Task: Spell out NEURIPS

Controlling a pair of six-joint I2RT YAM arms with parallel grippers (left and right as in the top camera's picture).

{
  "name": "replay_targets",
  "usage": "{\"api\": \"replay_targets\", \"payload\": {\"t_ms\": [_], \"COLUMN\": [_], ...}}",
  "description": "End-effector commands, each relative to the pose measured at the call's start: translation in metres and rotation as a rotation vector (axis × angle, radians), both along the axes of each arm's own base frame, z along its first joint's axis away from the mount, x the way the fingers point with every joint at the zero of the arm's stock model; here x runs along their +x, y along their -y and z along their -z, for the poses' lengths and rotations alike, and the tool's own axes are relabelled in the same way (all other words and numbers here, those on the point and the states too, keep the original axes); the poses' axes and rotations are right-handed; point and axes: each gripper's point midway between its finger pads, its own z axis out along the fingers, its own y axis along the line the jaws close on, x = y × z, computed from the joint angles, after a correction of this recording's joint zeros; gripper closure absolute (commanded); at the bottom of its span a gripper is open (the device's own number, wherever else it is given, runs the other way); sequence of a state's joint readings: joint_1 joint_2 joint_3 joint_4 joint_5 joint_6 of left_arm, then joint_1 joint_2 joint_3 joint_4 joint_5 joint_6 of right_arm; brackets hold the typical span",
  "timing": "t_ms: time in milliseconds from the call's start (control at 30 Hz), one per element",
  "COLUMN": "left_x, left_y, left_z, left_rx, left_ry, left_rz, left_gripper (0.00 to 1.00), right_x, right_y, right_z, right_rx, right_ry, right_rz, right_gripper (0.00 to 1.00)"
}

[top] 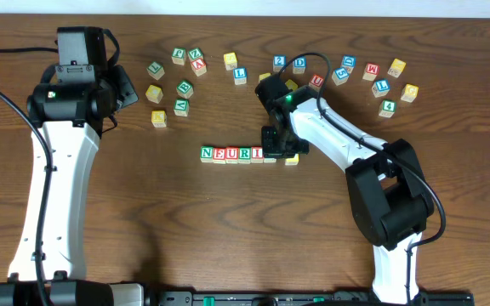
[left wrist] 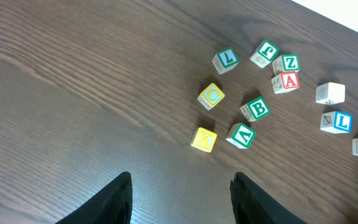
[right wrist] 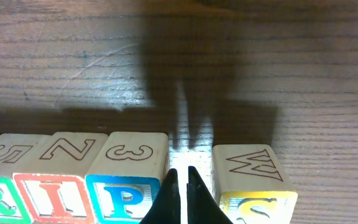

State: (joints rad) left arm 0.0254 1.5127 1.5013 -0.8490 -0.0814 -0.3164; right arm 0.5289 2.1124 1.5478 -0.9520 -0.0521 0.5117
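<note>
The gap [right wrist: 190, 157] between the P and S cubes has my right gripper's closed fingers in it. Next, I lift clear and push from the S cube's far side [right wrist: 286, 170].
On the table's middle the cubes read N [top: 207, 154], E [top: 219, 154], U [top: 231, 154], R [top: 244, 154], I [top: 257, 154] in one touching row. In the right wrist view the red I [right wrist: 58, 196] and blue P [right wrist: 124, 193] follow, then a small gap, then the yellowish S cube [right wrist: 257, 202]. My right gripper [right wrist: 180, 173] is shut with nothing in it, its tips down in that gap between P and S; from overhead it [top: 279, 151] hides the P. My left gripper [left wrist: 182, 186] hangs open and empty over bare wood at the far left [top: 124, 85].
Loose cubes lie beyond the left gripper: green L [left wrist: 225, 60], yellow cubes [left wrist: 211, 96], green B [left wrist: 255, 109], red A [left wrist: 286, 81], blue L [left wrist: 336, 121]. More letter and digit cubes [top: 383, 87] are scattered along the back right. The right arm's base [top: 394, 204] stands at the front right.
</note>
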Motion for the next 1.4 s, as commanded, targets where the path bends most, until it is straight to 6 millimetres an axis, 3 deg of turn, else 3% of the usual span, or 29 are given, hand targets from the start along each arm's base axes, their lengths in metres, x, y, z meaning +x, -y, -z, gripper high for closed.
{"api": "replay_targets", "payload": {"t_ms": [0,233,433,600,733,867,1100,1367], "left_x": [0.000,0.000,0.000,0.000,0.000,0.000,0.000,-0.001], "left_y": [-0.002,-0.002,-0.002,-0.002,-0.002,-0.002,-0.002,-0.002], "left_z": [-0.003,-0.003,-0.003,-0.003,-0.003,-0.003,-0.003,-0.003], "left_rx": [0.011,0.011,0.011,0.011,0.011,0.011,0.011,0.011], "left_ry": [0.005,0.005,0.005,0.005,0.005,0.005,0.005,0.004], "left_rz": [-0.003,-0.003,-0.003,-0.003,-0.003,-0.003,-0.003,-0.003], "left_gripper": [0.50,0.50,0.50,0.50,0.50,0.50,0.50,0.50], "right_x": [-0.003,0.000,0.020,0.025,0.016,0.007,-0.012,-0.020], "right_y": [-0.001,-0.001,0.002,0.029,0.059,0.070,0.066,0.046], "right_z": [0.004,-0.001,-0.038,-0.061,-0.055,-0.041,-0.017,-0.004], "right_rx": [0.004,0.007,0.044,0.013,-0.036,-0.042,-0.012,0.067], "right_ry": [-0.013,-0.007,0.079,0.107,0.035,-0.010,-0.070,-0.085], "right_rz": [-0.022,-0.024,-0.021,0.032,0.088,0.121,0.136,0.122], "right_gripper": [0.99,0.99,0.99,0.99,0.99,0.99,0.99,0.99]}}
